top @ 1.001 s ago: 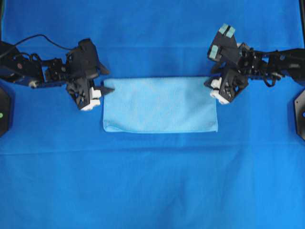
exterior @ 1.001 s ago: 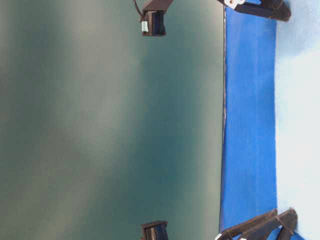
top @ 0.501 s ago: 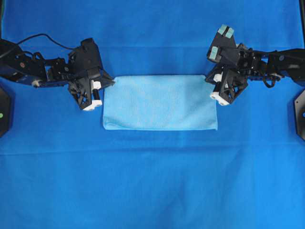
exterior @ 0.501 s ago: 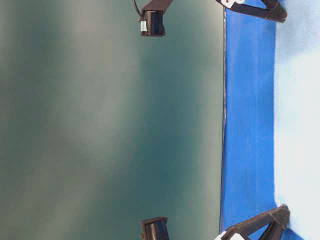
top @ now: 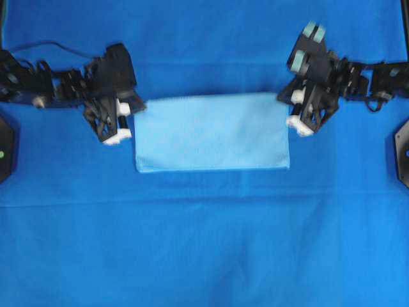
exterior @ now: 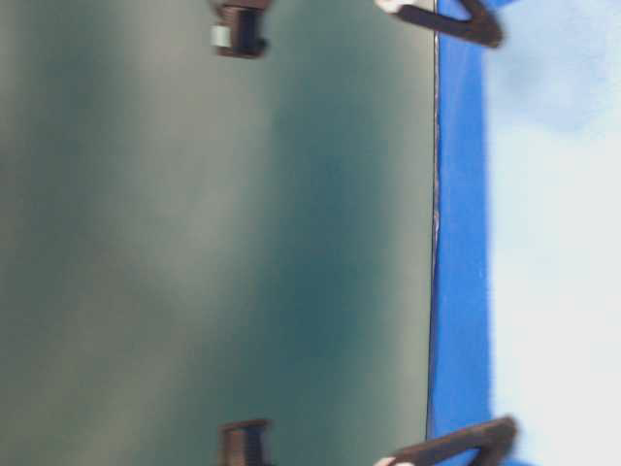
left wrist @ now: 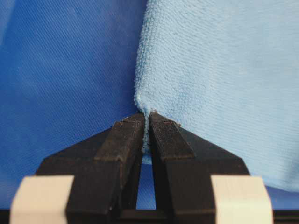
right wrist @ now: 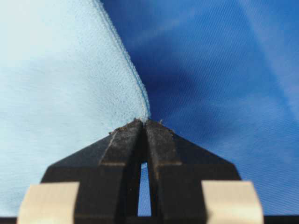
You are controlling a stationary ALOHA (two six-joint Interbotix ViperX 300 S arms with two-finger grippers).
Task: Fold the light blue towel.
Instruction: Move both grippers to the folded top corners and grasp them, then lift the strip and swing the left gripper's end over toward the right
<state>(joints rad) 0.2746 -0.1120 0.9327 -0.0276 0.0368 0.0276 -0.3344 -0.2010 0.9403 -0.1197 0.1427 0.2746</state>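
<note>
The robot should lift the light blue towel's long edge (top: 204, 98), which stretches crosswise from one gripper to the other, and swing the right gripper's corner toward the covering's far side (top: 248, 22).
The light blue towel (top: 212, 132) lies as a wide folded rectangle on the royal-blue table covering (top: 204, 243). My left gripper (top: 132, 107) is shut on the towel's far left corner; in the left wrist view the cloth (left wrist: 219, 74) is pinched between the black fingertips (left wrist: 127, 128) of this gripper (left wrist: 147, 116). My right gripper (top: 285, 102) is shut on the far right corner, and the right wrist view shows the hem (right wrist: 70, 84) clamped at that gripper (right wrist: 144, 122). The far edge looks raised off the covering. In the table-level view the towel (exterior: 563, 243) fills the right side.
The blue covering spreads over the whole table. Black mounts stand at the left edge (top: 5, 150) and the right edge (top: 402, 150). In the table-level view, which is turned sideways, a grey-green wall (exterior: 213, 233) fills the left and the arms show at top (exterior: 456, 19) and bottom (exterior: 456, 449).
Both grippers closed on the towel's far corners, then moved up and toward the far side with them. The towel's far edge has shifted farther back and lifted.
</note>
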